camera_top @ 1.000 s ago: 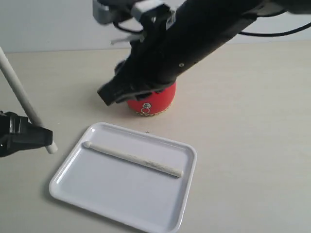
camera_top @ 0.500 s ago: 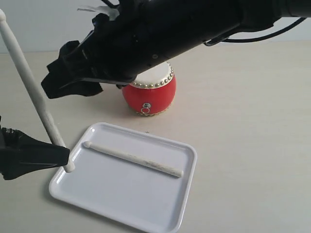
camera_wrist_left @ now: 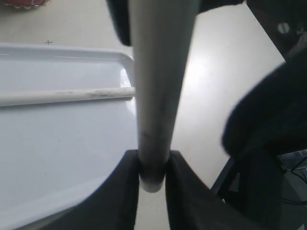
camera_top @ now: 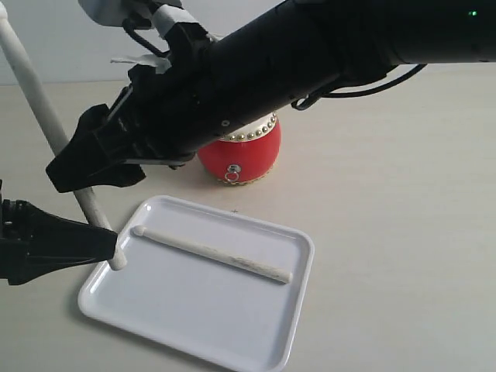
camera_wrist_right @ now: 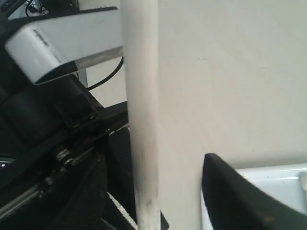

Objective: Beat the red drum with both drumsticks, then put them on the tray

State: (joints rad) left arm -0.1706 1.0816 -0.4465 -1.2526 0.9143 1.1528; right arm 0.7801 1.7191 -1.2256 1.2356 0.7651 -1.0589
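Observation:
The raised drumstick stands steep, my left gripper at its lower end [camera_top: 116,260], so next my right gripper takes its middle [camera_top: 53,128] and lays it on the tray.
The red drum [camera_top: 242,157] stands behind the tray [camera_top: 194,306], half hidden by my right arm. One drumstick [camera_top: 213,253] lies flat in the tray [camera_wrist_left: 53,158], also visible in the left wrist view [camera_wrist_left: 67,96]. My left gripper [camera_top: 102,242] [camera_wrist_left: 152,162] is shut on the second drumstick [camera_top: 43,108] [camera_wrist_left: 160,72] near its lower end, at the tray's left corner; the stick slants up to the upper left. My right gripper [camera_top: 85,167] [camera_wrist_right: 163,158] has reached across and stands open, its fingers either side of that stick [camera_wrist_right: 140,96], which is close to one finger.
The tray's long rim [camera_top: 298,256] lies toward the right. Bare beige tabletop [camera_top: 403,232] spreads right of tray and drum. My right arm [camera_top: 294,62] spans the scene above the drum.
My right arm swung from over the drum to the left and down around the held stick. My left gripper moved right with the stick, to the tray's corner.

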